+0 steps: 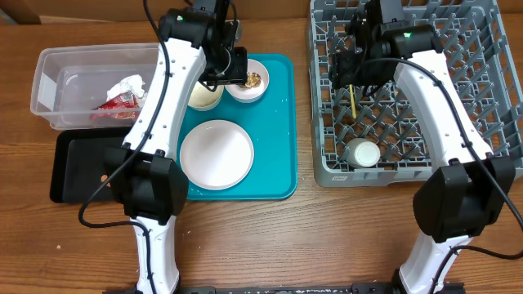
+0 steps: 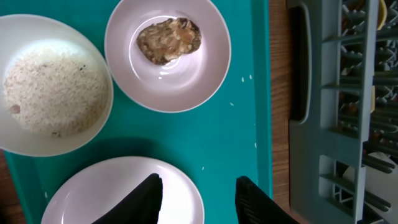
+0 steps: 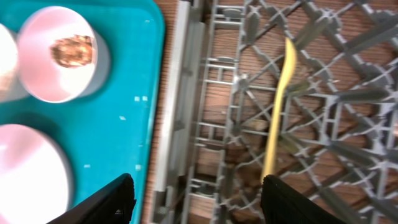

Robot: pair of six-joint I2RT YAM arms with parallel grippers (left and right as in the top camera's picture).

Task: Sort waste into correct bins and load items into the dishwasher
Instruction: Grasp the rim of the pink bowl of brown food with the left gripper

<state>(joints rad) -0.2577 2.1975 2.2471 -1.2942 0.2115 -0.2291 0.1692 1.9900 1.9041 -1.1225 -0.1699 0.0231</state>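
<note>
With brown nutty crumbs [image 1: 253,80] in the pink bowl, my left gripper should take its rim and tip the crumbs into the black tray [image 1: 78,167] before loading the dish rack.
My left gripper [image 2: 199,193] is open and empty, above the back part of the teal tray, behind the pale plate [image 2: 93,193]. Ahead of it stand a pink bowl [image 2: 186,87] with brown nutty crumbs [image 2: 169,40] and a white bowl [image 2: 93,121] of rice [image 2: 53,87]. My right gripper [image 3: 196,193] is open and empty over the left edge of the grey dish rack [image 1: 458,106]. The yellow spoon [image 3: 280,106] lies in the rack, and the white cup [image 1: 362,153] lies near its front. The clear tub [image 1: 49,82] holds the red wrapper [image 1: 114,102] and white paper [image 1: 127,84].
The teal tray [image 1: 278,122] lies between the tub and the rack, with a few loose rice grains on it. The black tray [image 1: 78,167] sits in front of the tub, partly under my left arm. No sausage shows.
</note>
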